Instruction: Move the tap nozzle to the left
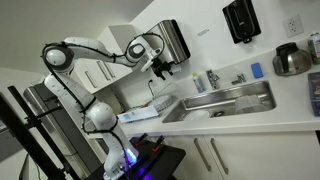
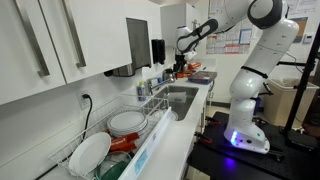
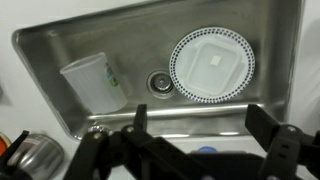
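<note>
I keep going toward the tap nozzle (image 1: 212, 78) and will close my gripper on the way, before I reach it, since my fingers are still wide open with clear air (image 1: 190, 72) above the sink to the nozzle.
The tap nozzle (image 1: 238, 78) is a small shiny spout on the counter behind the steel sink (image 1: 262, 104). My gripper (image 1: 164, 68) hangs in the air above the sink, well apart from the nozzle, and it shows in both exterior views (image 2: 181, 66). In the wrist view the two black fingers stand wide apart, so the gripper (image 3: 203, 125) is open and empty above the sink's rim (image 3: 150, 122). A small shiny fitting (image 3: 95, 130) sits on that rim; I cannot tell if it is the nozzle.
In the basin lie a clear plastic cup (image 3: 94, 82), a drain (image 3: 160, 82) and a white plate (image 3: 212, 62). A yellow-capped bottle (image 1: 200, 86) and a blue object (image 1: 256, 70) flank the tap. A steel kettle (image 1: 292, 60) and a dish rack (image 2: 75, 150) with plates stand nearby.
</note>
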`<state>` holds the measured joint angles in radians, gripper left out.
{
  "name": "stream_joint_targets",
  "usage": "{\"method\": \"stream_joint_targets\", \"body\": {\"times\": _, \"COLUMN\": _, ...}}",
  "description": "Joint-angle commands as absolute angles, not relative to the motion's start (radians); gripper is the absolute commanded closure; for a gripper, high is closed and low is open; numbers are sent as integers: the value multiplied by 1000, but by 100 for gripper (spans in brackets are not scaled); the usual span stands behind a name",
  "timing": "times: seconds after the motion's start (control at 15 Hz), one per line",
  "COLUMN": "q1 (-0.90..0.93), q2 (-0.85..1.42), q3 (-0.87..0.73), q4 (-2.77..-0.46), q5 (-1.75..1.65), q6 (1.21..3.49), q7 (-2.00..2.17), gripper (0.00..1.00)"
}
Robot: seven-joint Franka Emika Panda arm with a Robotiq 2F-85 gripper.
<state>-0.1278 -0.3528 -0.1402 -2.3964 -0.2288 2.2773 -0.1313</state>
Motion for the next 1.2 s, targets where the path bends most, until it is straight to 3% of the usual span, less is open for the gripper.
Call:
{"method": "stream_joint_targets", "body": {"times": 0.0, "q1": -182, "q2": -230, "q3": -159, "q4": -2332, "q5": -238, "q6": 2466, "q7": -23, "gripper": 0}}
{"method": "stream_joint_targets", "body": {"times": 0.33, "q1": -268, "q2": -13, "q3": -175, "q4": -2214, "q5": -304, "q6": 2722, "q7": 208, "gripper": 0}}
{"method": "stream_joint_targets", "body": {"times": 0.4, "q1": -239, "q2": -98, "q3": -186, "q4": -2284, "q5": -244, "q6": 2677, "q7": 92, "gripper": 0}}
{"method": "stream_joint_targets", "body": {"times": 0.73, "q1": -241, "q2": -65, "q3": -189, "q4": -2267, "q5": -251, "q6": 2691, "q7": 102, "gripper": 0}}
{"method": "stream_joint_targets", "body": {"times": 1.13, "q1": -245, "q2": 220, "q3": -233, "q4": -1941, "q5": -248, "q6": 2494, "q7": 377, "gripper": 0}}
